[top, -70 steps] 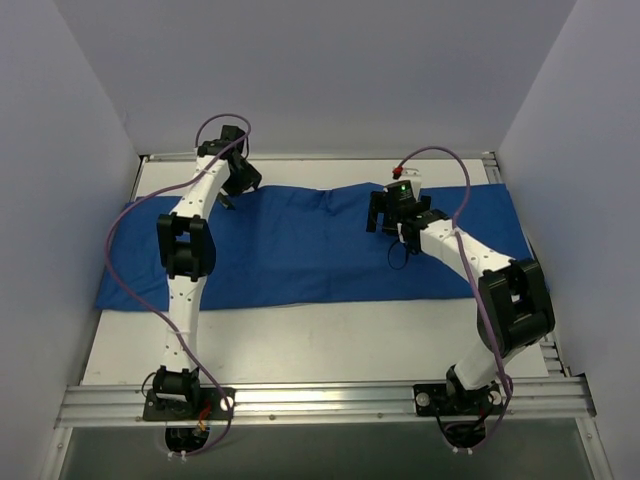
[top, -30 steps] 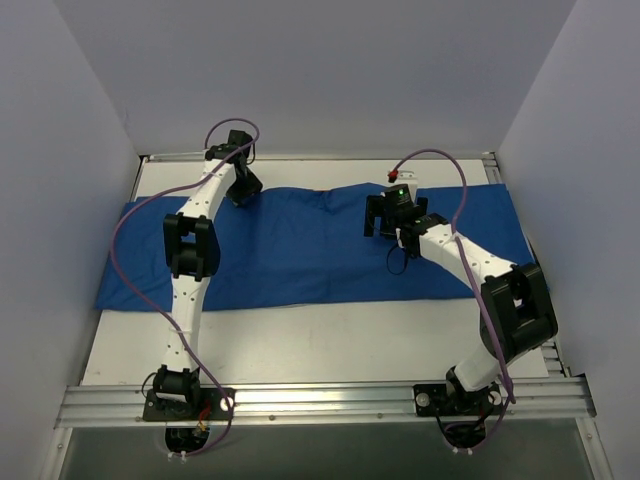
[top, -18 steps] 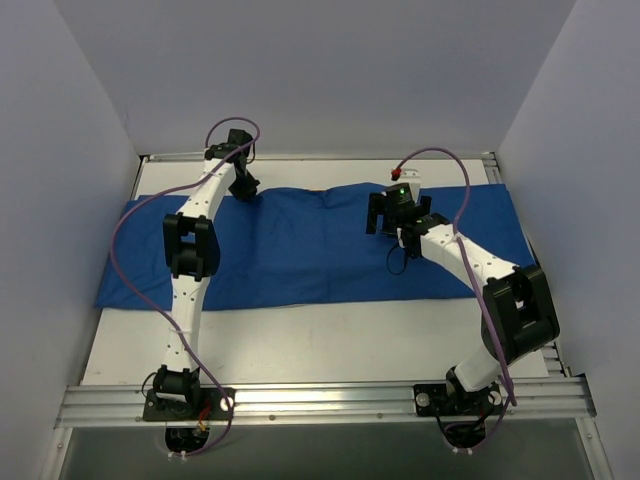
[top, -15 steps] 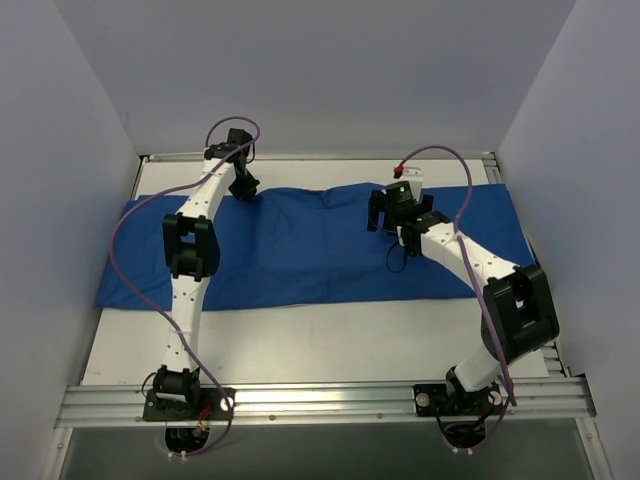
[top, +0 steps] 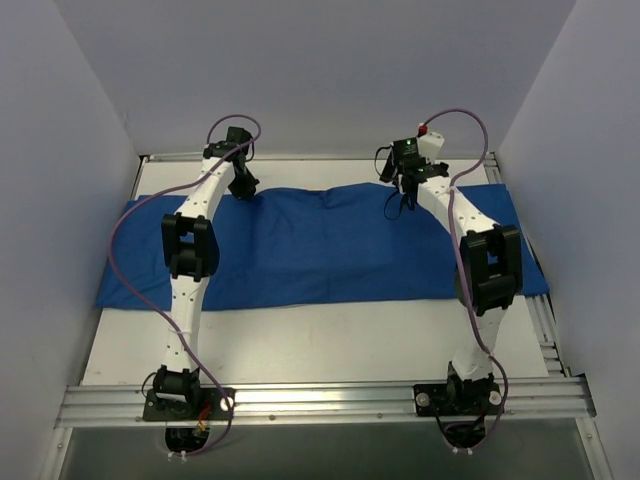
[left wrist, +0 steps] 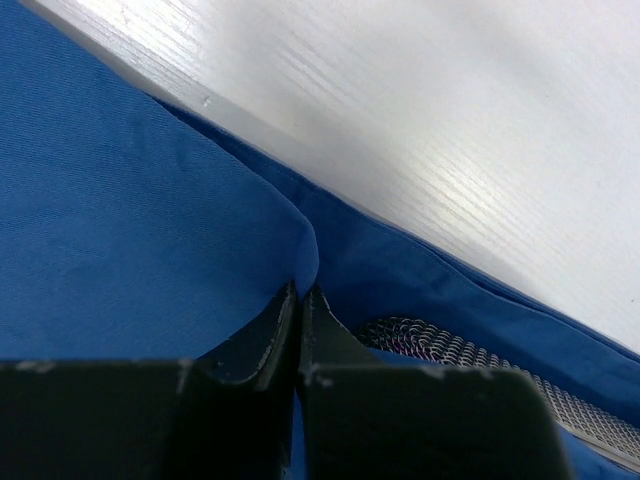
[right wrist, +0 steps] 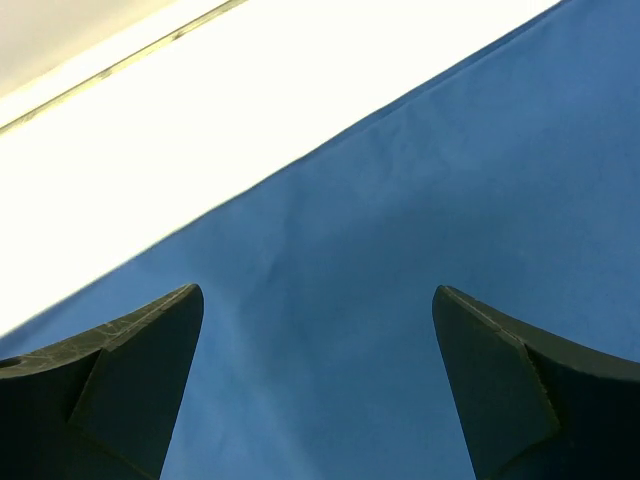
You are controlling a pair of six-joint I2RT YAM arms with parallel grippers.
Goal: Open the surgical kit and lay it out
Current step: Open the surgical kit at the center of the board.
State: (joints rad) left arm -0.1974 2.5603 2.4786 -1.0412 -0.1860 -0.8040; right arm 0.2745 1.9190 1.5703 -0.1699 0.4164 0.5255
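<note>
The robot's left gripper is the only one holding the top fold (left wrist: pixel 306 245) next to the tray's corner, so the right gripper should pinch the cloth's loose far edge (top: pixel 377 187) before both grippers pull the cloth back.
The surgical kit's royal-blue cloth wrap (top: pixel 320 250) lies spread across the white table. My left gripper (top: pixel 241 189) sits at the cloth's far-left edge, shut on a pinched fold of it (left wrist: pixel 300 292). Just right of that fold, a corner of the silver wire-mesh tray (left wrist: pixel 440 345) peeks out from under the cloth. My right gripper (top: pixel 403 200) hangs open over the cloth's far edge. Its fingertips (right wrist: pixel 318 300) stand wide apart above smooth blue fabric (right wrist: pixel 400 200), holding nothing. The instruments are hidden.
Bare white table (top: pixel 300 335) lies in front of the cloth, and a strip of it (right wrist: pixel 150 140) runs behind. An aluminium rail (top: pixel 320 400) carries both arm bases at the near edge. Grey walls close in on the left, back and right.
My left gripper has shut on the cloth's far edge. My right arm has swung from over the middle of the cloth to its far edge, still open.
</note>
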